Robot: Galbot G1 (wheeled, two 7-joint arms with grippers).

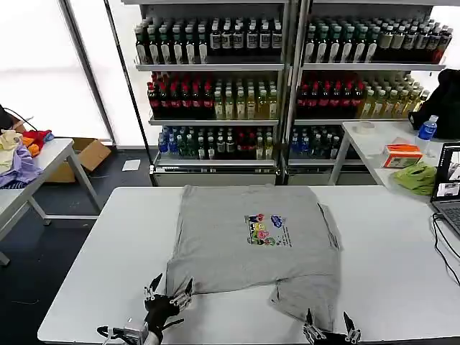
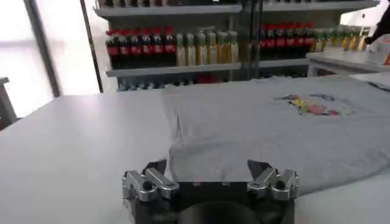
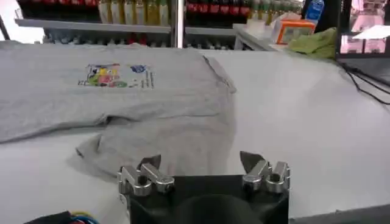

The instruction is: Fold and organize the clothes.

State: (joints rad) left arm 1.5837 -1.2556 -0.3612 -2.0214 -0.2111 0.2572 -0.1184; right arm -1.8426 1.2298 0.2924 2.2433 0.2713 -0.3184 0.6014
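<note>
I can see loose, uneven layers (image 1: pixel 330 226) along the grey shirt's side, so its far edge (image 1: pixel 248 187) will fold over with a wrinkled end when I pull it toward me.
A grey shirt (image 1: pixel 244 241) with a small multicoloured chest print (image 1: pixel 267 230) lies partly folded on the white table (image 1: pixel 388 273); a sleeve flap hangs toward the front edge at the right. My left gripper (image 1: pixel 169 289) is open at the shirt's near left corner, just off the cloth. My right gripper (image 1: pixel 330 323) is open at the front edge, just in front of the lower flap. In the left wrist view the shirt (image 2: pixel 268 128) spreads beyond the open left gripper (image 2: pixel 207 169). The right wrist view has the flap (image 3: pixel 164 143) ahead of the open right gripper (image 3: pixel 200 162).
Drink shelves (image 1: pixel 287 79) stand behind the table. A side table at the right holds a lime-green cloth (image 1: pixel 417 177), an orange box (image 1: pixel 402 154) and a laptop (image 1: pixel 449 187). Coloured garments (image 1: pixel 20 154) lie on a left table. Cables (image 1: pixel 445 244) trail on the right.
</note>
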